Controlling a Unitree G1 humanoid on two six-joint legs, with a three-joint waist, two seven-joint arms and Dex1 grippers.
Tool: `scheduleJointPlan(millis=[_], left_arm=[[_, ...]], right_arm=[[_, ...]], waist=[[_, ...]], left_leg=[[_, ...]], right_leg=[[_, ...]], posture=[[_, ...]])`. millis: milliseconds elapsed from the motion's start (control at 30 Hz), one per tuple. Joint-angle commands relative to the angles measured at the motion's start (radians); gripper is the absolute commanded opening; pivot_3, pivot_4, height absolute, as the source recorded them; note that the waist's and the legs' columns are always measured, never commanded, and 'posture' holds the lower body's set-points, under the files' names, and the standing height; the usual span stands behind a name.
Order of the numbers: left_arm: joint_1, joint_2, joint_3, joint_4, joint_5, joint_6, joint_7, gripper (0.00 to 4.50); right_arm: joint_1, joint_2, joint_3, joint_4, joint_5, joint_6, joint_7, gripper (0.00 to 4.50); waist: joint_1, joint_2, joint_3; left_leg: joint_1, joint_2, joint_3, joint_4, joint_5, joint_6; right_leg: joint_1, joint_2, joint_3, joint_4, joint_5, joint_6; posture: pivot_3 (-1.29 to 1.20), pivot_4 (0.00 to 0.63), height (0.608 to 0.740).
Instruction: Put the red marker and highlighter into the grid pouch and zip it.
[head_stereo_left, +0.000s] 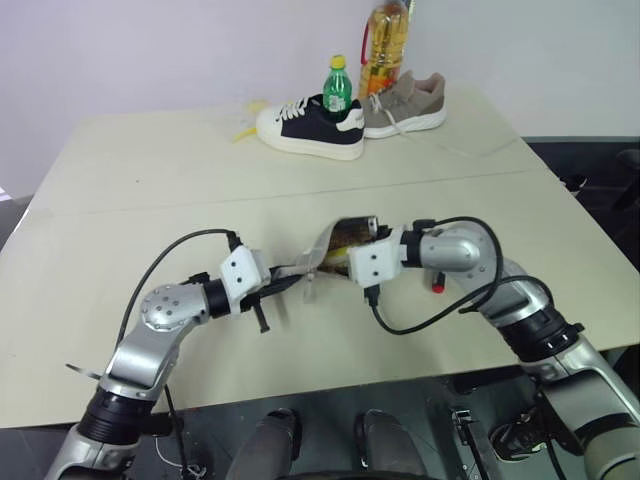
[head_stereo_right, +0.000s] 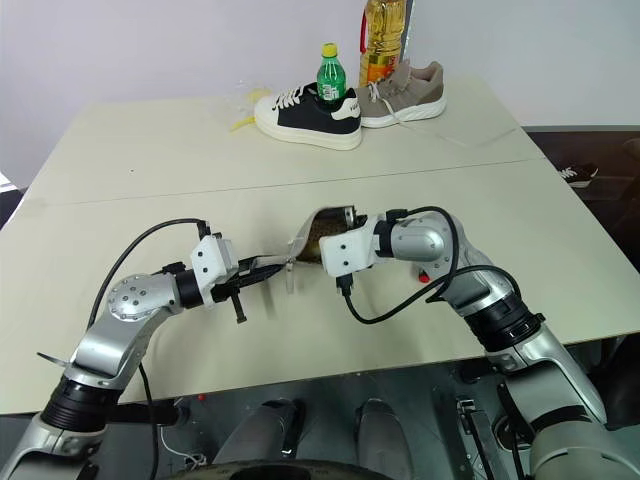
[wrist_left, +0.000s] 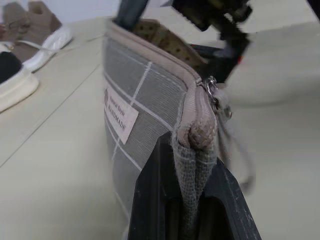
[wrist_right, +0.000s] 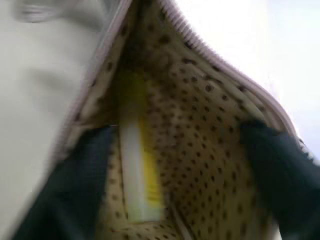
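The grid pouch is wide open with room (wrist_right: 195, 150) beside the highlighter, so the red marker (head_stereo_left: 438, 283) will slip in lengthwise next to it when the robot puts it in.
The grid pouch (head_stereo_left: 318, 255) is held up off the table between my two grippers, its grey side and white label (wrist_left: 121, 116) facing outward. My left gripper (wrist_left: 192, 165) is shut on the pouch's zipper end, with fabric pinched between its black fingers (wrist_left: 150, 200). At the other end, my right gripper (wrist_right: 175, 175) is open, its fingers (wrist_right: 75, 185) spread inside the pouch's dotted mouth. The highlighter (wrist_right: 137, 175) lies inside the pouch between them. A small red part of the red marker (head_stereo_left: 437, 286) shows on the table by my right wrist; the arm hides the rest of it.
At the table's far side stand a black-and-white shoe (head_stereo_left: 310, 125), a tan shoe (head_stereo_left: 405, 105), a green bottle (head_stereo_left: 337, 90) and a tall oil bottle (head_stereo_left: 385, 45). A yellow scrap (head_stereo_left: 245, 125) lies beside the shoes. The front table edge (head_stereo_left: 330, 385) is close below my arms.
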Motion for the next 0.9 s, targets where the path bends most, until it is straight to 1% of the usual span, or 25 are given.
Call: scheduleJointPlan(millis=[33,100,167,233,333,433,600,800,833,900], left_arm=[[-0.019,-0.03,0.014,0.031,0.041,-0.068,0.055,0.0],[-0.028,-0.054,0.006,0.064,0.066,-0.097,0.082,0.0],[-0.046,-0.085,-0.018,0.121,0.12,-0.152,0.119,0.0],[-0.066,-0.109,-0.039,0.169,0.16,-0.196,0.142,0.0],[-0.103,-0.133,-0.076,0.251,0.218,-0.274,0.156,0.0],[-0.143,-0.166,-0.11,0.327,0.255,-0.356,0.164,0.0],[-0.193,-0.211,-0.147,0.394,0.255,-0.414,0.134,0.0],[-0.221,-0.225,-0.145,0.445,0.257,-0.451,0.126,0.0],[-0.223,-0.226,-0.143,0.448,0.256,-0.452,0.128,0.0],[-0.221,-0.226,-0.139,0.448,0.256,-0.452,0.132,0.0]], right_arm=[[0.013,-0.002,-0.127,-0.09,0.149,0.166,0.037,4.32],[0.04,-0.01,-0.197,-0.14,0.247,0.311,0.059,4.32],[0.084,-0.035,-0.297,-0.184,0.347,0.507,0.065,4.32],[0.111,-0.041,-0.379,-0.195,0.404,0.661,0.027,4.32],[0.15,-0.059,-0.438,-0.148,0.36,0.8,-0.096,4.32],[0.167,-0.021,-0.514,-0.122,0.355,1.021,-0.246,4.32],[0.258,0.002,-0.538,-0.214,0.349,1.214,-0.369,4.32],[0.308,0.109,-0.563,-0.302,0.386,1.369,-0.467,4.32],[0.313,0.13,-0.561,-0.302,0.387,1.377,-0.485,4.09],[0.318,0.152,-0.556,-0.295,0.386,1.381,-0.507,3.49]], waist=[[0.0,0.0,0.0],[0.001,0.0,0.0],[0.002,0.0,0.0],[0.008,0.0,0.0],[0.005,0.0,0.0],[0.004,0.0,0.0],[0.002,0.001,-0.001],[-0.001,0.001,-0.001],[-0.002,0.001,-0.001],[-0.001,0.001,-0.001]], left_leg=[[0.0,0.0,0.0,0.0,0.0,0.0],[0.0,0.0,0.0,0.0,0.0,0.0],[0.0,0.0,0.0,0.0,0.0,0.0],[-0.001,0.0,-0.002,0.001,0.0,0.0],[-0.002,0.0,-0.001,0.002,0.0,0.001],[-0.002,0.0,0.0,0.002,0.0,0.001],[-0.005,0.0,0.0,0.002,0.0,0.001],[-0.005,0.001,0.001,0.003,-0.001,0.001],[-0.005,0.001,0.001,0.003,-0.001,0.001],[-0.005,0.001,0.001,0.004,-0.001,0.001]], right_leg=[[0.0,0.0,0.0,0.0,0.0,0.0],[0.0,0.0,0.0,-0.001,0.0,0.0],[0.0,-0.001,0.0,-0.001,0.0,0.0],[0.002,-0.001,0.0,-0.003,0.001,-0.001],[0.001,-0.001,0.0,-0.004,0.002,-0.003],[0.001,-0.001,-0.001,-0.004,0.002,-0.003],[-0.002,-0.001,-0.001,-0.004,0.003,0.0],[-0.003,-0.001,0.0,-0.003,0.004,0.001],[-0.003,0.0,0.0,-0.003,0.004,0.001],[-0.002,0.0,0.0,-0.003,0.004,0.001]], posture=[[0.0,0.15,0.74],[0.0,0.15,0.74],[0.0,0.15,0.74],[0.0,0.15,0.74],[0.0,0.15,0.74],[0.0,0.15,0.74],[0.0,0.15,0.74],[0.0,0.15,0.74],[0.0,0.15,0.74],[0.0,0.15,0.74]])
